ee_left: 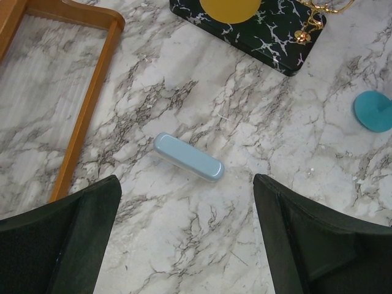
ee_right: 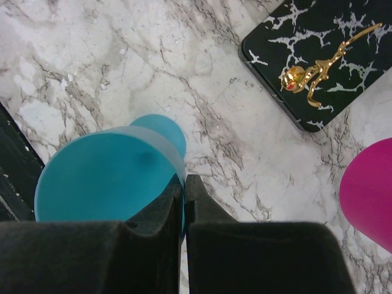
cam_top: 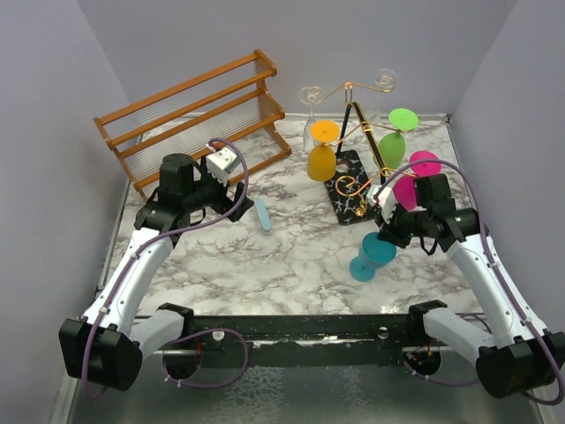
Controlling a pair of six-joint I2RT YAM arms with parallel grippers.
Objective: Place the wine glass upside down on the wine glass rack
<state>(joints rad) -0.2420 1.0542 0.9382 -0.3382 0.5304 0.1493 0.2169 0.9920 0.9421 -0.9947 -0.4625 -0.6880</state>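
Observation:
I should go on moving my open left gripper toward the foot (cam_top: pixel 361 270) and close it there, as my right gripper is on the teal wine glass's rim (cam_top: pixel 379 248) and the foot is free.
The teal wine glass (cam_top: pixel 375 253) is upright and tilted, its foot low by the marble table, in front of the rack. My right gripper (cam_top: pixel 389 231) is shut on its rim, one finger inside the bowl; the right wrist view shows the gripper (ee_right: pixel 184 180) and the teal bowl (ee_right: pixel 104 177). The wine glass rack (cam_top: pixel 357 181) has gold wire arms, a slanted black post and a black veined base (ee_right: pixel 324 55). My left gripper (cam_top: pixel 233 196) is open and empty over the table, its jaws wide apart (ee_left: pixel 187 180).
Orange (cam_top: pixel 322 155), green (cam_top: pixel 395 141), pink (cam_top: pixel 410 181) and clear glasses hang on the rack. A brown wooden slatted rack (cam_top: pixel 194 119) stands at the back left. A light blue bar (ee_left: pixel 188 157) lies on the marble near the left gripper.

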